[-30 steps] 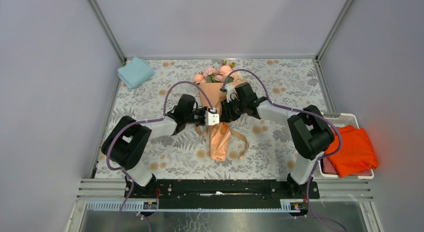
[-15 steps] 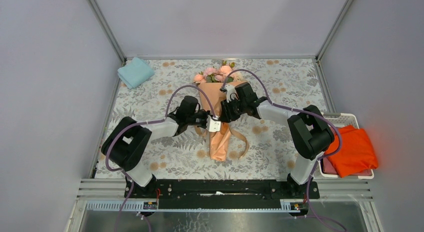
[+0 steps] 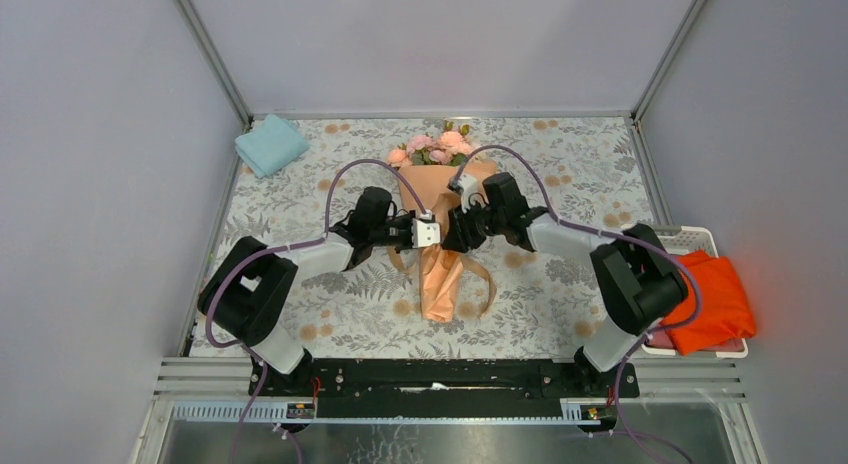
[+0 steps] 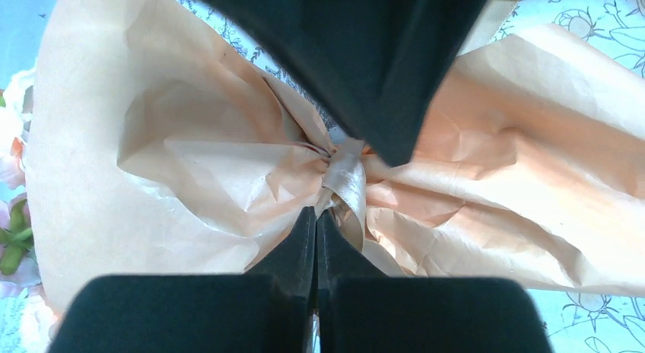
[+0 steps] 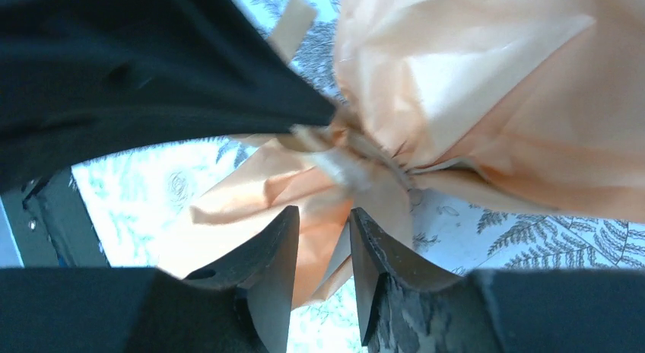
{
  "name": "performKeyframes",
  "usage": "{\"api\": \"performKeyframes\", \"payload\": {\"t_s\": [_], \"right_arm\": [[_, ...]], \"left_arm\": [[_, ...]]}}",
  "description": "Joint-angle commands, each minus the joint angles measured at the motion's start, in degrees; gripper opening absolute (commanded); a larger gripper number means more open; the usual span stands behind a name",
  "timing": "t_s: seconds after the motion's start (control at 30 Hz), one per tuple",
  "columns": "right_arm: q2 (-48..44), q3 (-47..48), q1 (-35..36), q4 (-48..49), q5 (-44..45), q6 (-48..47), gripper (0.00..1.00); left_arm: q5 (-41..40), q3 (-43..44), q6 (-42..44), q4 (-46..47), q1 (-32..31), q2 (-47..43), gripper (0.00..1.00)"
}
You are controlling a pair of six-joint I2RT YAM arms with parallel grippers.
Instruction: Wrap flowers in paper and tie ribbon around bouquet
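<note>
I should use my right gripper to clamp the ribbon strand [image 5: 340, 167] below my left gripper while that one takes hold again, because it pinches just the ribbon's edge at the waist [image 4: 328, 201].
The bouquet lies in the middle of the table. Its flowers [image 3: 432, 146] point to the far side, and the peach paper [image 3: 425, 189] narrows to a waist. The tan ribbon [image 4: 346, 178] is wound round that waist, and a loose loop of ribbon [image 3: 487, 276] trails to the near right. My left gripper [image 4: 316, 214] meets the waist from the left, shut on the ribbon's edge at its tips. My right gripper [image 5: 319, 214] faces it from the right, open, with paper [image 5: 471, 79] and a ribbon strand [image 5: 342, 170] between its fingers.
A light-blue cloth [image 3: 271, 144] lies at the far left corner. A bright orange cloth [image 3: 705, 304] rests on a white basket [image 3: 700, 239] off the table's right edge. Grey walls enclose the table on three sides.
My left gripper has closed at the bouquet's waist. My right arm has drawn a little to the right and nearer, and its jaws have parted slightly.
</note>
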Motion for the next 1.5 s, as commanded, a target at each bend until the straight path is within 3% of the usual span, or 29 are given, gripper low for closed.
{"api": "performKeyframes", "payload": {"t_s": [0.0,0.1,0.23,0.43,0.77,0.87,1.17,1.27,1.37,1.47], "right_arm": [[-9.0,-8.3,-0.3,18.8,-8.0,-4.7,0.4],[-9.3,-11.7,-0.2,29.1,-9.6,-6.3,0.4],[-7.2,-10.0,-0.2,31.4,-9.4,-9.4,0.38],[-2.8,-5.0,-0.3,26.3,-10.0,-12.0,0.34],[-0.2,-8.4,-0.2,24.8,-10.0,-15.2,0.37],[1.2,-7.8,-0.2,23.3,-9.8,-15.3,0.27],[2.0,-8.4,-0.2,19.4,-4.6,-16.4,0.27],[2.0,-8.9,-0.2,20.8,-4.5,-15.9,0.18],[1.8,-8.6,-0.3,21.0,-4.7,-15.7,0.13],[1.5,-8.6,-0.3,20.9,-5.1,-15.9,0.13]], "left_arm": [[1.5,1.6,-4.3,3.4,0.4,-0.7,0.0],[1.4,1.6,-4.8,4.0,0.4,-0.4,0.0],[1.4,1.7,-4.5,3.5,0.5,-0.4,0.0],[0.7,1.6,-5.0,4.2,0.6,-0.4,0.0],[0.7,1.5,-6.6,4.8,1.2,-0.2,0.0],[0.8,1.6,-6.8,4.9,1.2,-0.1,0.0],[0.2,1.8,-5.7,4.0,1.2,-0.1,0.0],[0.9,2.0,-4.1,2.9,1.2,-0.1,0.0],[1.9,2.0,-1.2,1.4,0.9,-0.4,0.27],[1.0,2.1,1.9,1.2,0.0,-0.3,0.31]]}}
